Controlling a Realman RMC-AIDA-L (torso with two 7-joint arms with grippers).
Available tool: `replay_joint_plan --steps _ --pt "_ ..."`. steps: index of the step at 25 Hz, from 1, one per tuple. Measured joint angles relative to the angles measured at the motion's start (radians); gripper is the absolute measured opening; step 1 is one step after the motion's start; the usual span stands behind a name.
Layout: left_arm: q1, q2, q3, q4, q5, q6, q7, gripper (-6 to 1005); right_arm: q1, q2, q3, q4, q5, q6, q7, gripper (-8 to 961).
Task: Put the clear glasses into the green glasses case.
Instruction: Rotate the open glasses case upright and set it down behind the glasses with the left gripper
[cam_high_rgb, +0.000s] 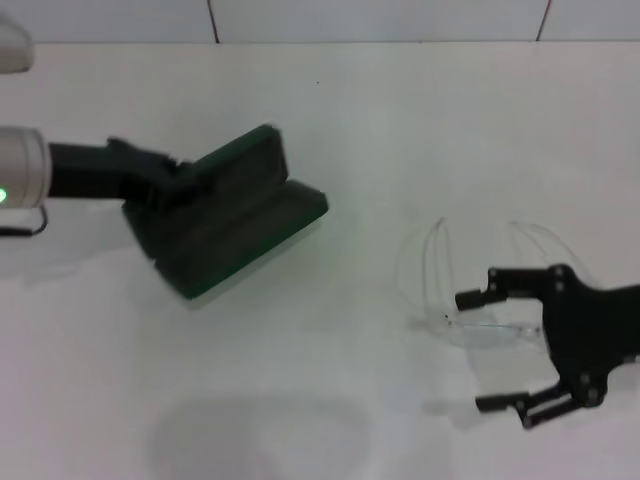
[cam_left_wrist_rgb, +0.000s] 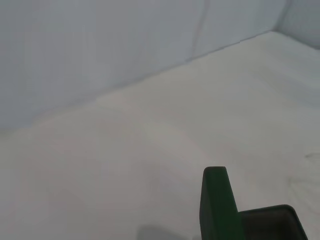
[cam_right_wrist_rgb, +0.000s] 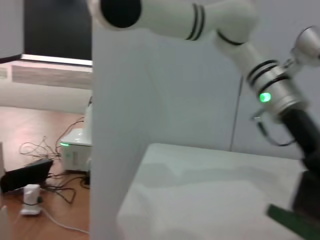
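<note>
The green glasses case (cam_high_rgb: 238, 238) is held at a slant far from the clear glasses, so the robot's left gripper should first turn it straight and put it down closer to the clear glasses.
The green glasses case (cam_high_rgb: 235, 225) is held open in my left gripper above the white table, left of centre, its lid at the far side. My left gripper (cam_high_rgb: 150, 185) is against the case's left end, dark against dark. The left wrist view shows the lid's edge (cam_left_wrist_rgb: 216, 202) and the dark-lined base (cam_left_wrist_rgb: 272, 222). A corner of the case (cam_right_wrist_rgb: 295, 222) shows in the right wrist view. The clear glasses (cam_high_rgb: 440, 265) lie on the table at the right, arms pointing away from me. My right gripper (cam_high_rgb: 483, 350) is open at the glasses' near right side, its far finger over the lens.
The white table (cam_high_rgb: 330, 110) ends at a pale tiled wall (cam_high_rgb: 380, 18) behind. The right wrist view shows my left arm (cam_right_wrist_rgb: 270, 85), a white upright panel (cam_right_wrist_rgb: 115, 150), and a floor with cables and devices (cam_right_wrist_rgb: 35, 195) beyond the table's edge.
</note>
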Motion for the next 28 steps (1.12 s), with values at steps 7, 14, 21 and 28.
replay_joint_plan --steps 7,14,21,28 --pt "-0.129 0.001 0.071 -0.098 -0.101 -0.084 0.272 208 -0.045 0.022 -0.009 0.011 -0.036 0.0 -0.037 870" --pt "-0.267 0.002 0.124 -0.232 -0.097 -0.086 0.387 209 -0.063 0.022 -0.011 0.055 -0.035 0.006 -0.038 870" --pt "-0.279 -0.002 0.245 -0.229 -0.114 -0.086 0.453 211 -0.081 0.023 -0.011 0.061 -0.037 0.013 -0.046 870" --pt "-0.285 -0.001 0.264 -0.223 -0.097 -0.087 0.454 212 -0.082 0.018 -0.01 0.061 -0.037 0.025 -0.053 869"
